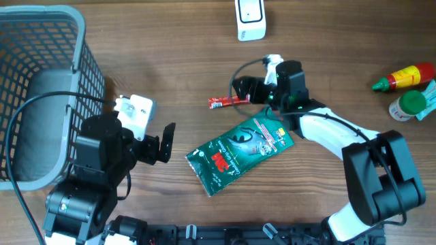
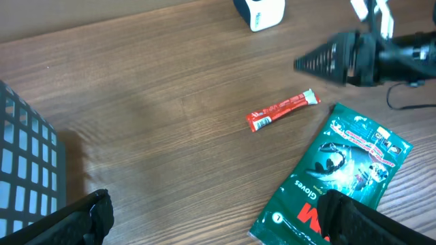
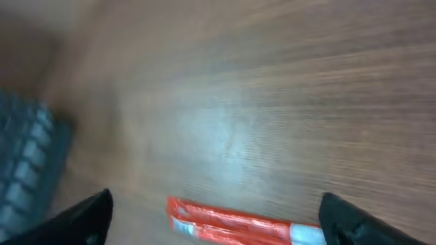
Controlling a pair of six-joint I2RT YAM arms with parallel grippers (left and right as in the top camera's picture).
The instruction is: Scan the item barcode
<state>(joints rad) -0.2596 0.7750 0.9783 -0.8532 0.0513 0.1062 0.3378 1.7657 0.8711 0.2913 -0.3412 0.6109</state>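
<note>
The red stick packet is lying flat and loose under my right gripper. I should move back and hold its barcode end with my left gripper first.
A red stick packet lies flat on the wooden table, also visible in the left wrist view and blurred in the right wrist view. My right gripper hovers just above it, open, with the packet lying loose between and below its fingers. A green gloves packet lies just in front of it. A white scanner stands at the table's far edge. My left gripper is open and empty, left of the gloves packet.
A grey plastic basket fills the left side. A red sauce bottle and a green-capped white bottle lie at the far right. Bare wood shows between the basket and the packets.
</note>
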